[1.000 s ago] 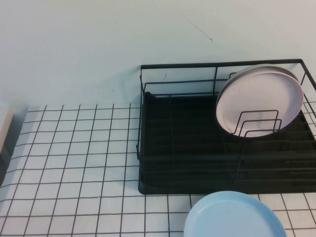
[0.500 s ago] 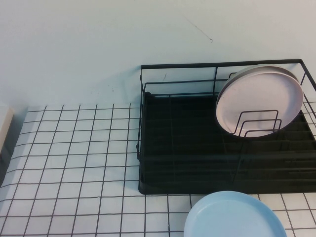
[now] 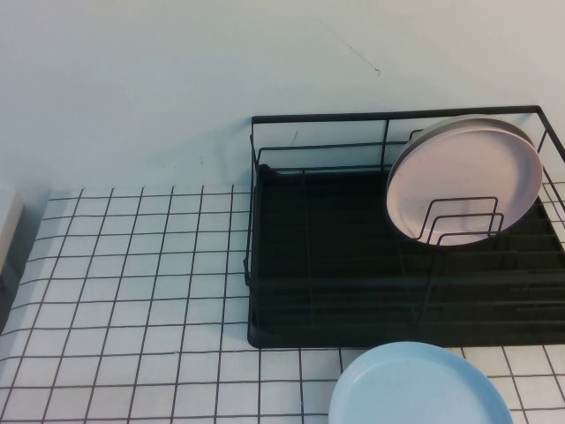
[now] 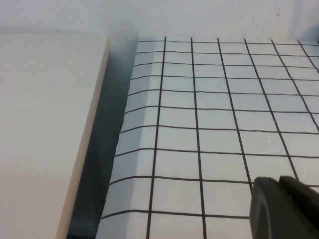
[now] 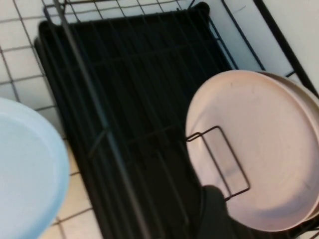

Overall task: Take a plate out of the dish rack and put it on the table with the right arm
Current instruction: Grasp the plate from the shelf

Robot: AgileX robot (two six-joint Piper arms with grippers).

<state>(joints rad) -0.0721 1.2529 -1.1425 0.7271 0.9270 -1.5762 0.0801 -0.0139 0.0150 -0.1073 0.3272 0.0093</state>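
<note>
I can see that the pale pink plate's side rim (image 3: 538, 172) is clear of the wire dividers. My right gripper goes on toward that rim and closes once its fingers are on both sides of it.
The pale pink plate (image 3: 463, 181) stands upright at the right end of the black dish rack (image 3: 335, 265), leaning between wire dividers, with a greyish-white plate (image 3: 494, 126) close behind it. Neither gripper shows in the high view. In the right wrist view the plate (image 5: 254, 149) fills the near side of the rack (image 5: 129, 74), and my right gripper (image 5: 214, 214) is a dark shape just in front of the plate's lower rim, apart from it. My left gripper (image 4: 280, 186) is shut and empty, low over the white gridded table (image 4: 209, 114), far from the rack.
A light blue plate (image 3: 419, 389) lies flat on the table (image 3: 132, 283) in front of the rack; it also shows in the right wrist view (image 5: 25, 169). A pale slab (image 4: 45, 124) borders the table's left edge. A plain wall stands behind the rack.
</note>
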